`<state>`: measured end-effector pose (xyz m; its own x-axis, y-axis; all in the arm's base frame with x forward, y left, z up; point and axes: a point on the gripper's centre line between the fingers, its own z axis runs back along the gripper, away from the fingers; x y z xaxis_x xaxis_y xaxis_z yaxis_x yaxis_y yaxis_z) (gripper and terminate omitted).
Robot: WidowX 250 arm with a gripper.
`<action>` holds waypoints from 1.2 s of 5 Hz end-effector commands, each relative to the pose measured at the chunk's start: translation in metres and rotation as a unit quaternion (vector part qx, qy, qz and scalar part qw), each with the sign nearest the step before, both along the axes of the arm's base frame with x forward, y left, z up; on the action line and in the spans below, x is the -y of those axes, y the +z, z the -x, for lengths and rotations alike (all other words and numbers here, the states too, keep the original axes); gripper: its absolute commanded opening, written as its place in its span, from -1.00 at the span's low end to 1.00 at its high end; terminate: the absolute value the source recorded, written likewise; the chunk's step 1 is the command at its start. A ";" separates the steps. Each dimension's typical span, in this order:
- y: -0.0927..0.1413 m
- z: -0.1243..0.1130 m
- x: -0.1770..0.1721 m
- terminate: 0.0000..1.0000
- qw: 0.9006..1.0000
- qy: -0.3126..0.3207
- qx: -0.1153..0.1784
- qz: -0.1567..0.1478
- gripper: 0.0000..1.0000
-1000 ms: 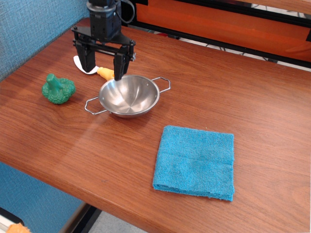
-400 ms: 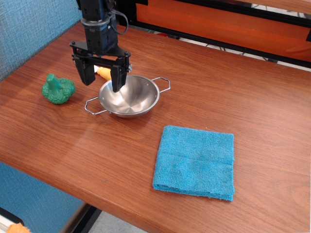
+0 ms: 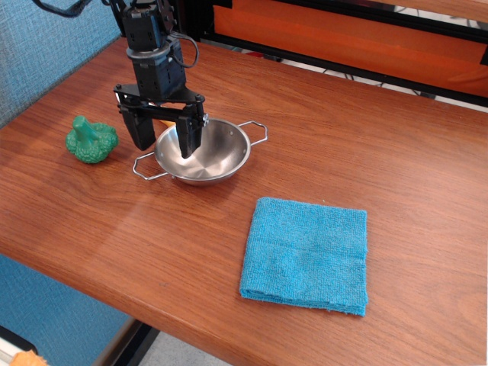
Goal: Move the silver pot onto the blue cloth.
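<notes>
My gripper will uncover a knife that it is hiding when it carries the pot, because a yellow sliver (image 3: 167,123) shows behind the silver pot (image 3: 212,156).
The silver pot (image 3: 210,152) is a shiny round steel bowl with two wire loop handles, sitting on the wooden table (image 3: 366,152) left of centre. The blue cloth (image 3: 306,255) lies flat and folded to its lower right, apart from the pot. My black gripper (image 3: 165,139) is open and straddles the pot's left rim: one finger is inside the bowl, the other is outside on the left. The jaws are not closed on the rim.
A green toy broccoli (image 3: 91,139) sits left of the pot. A blue textured wall panel (image 3: 46,46) borders the table's left side. An orange and black frame (image 3: 343,34) runs along the back edge. The table's front edge is near the cloth.
My gripper has come down and shifted slightly towards the front, from above the pot's back-left rim to straddling that rim. The pot and the cloth have not moved.
</notes>
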<state>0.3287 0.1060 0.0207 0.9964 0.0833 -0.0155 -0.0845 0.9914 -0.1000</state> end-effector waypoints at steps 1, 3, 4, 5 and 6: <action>0.000 -0.001 0.008 -1.00 1.000 0.002 0.015 0.026 -1.00; 0.012 0.004 0.008 -1.00 0.999 0.001 0.029 0.032 -1.00; 0.033 0.005 0.008 -1.00 0.997 0.002 0.062 0.046 -1.00; 0.046 0.005 0.013 -1.00 0.995 -0.004 0.079 0.060 -1.00; 0.056 0.009 0.023 -1.00 0.994 -0.012 0.089 0.060 -1.00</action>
<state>0.3165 0.0828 0.0564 0.9924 0.0792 0.0943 -0.0532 0.9663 -0.2519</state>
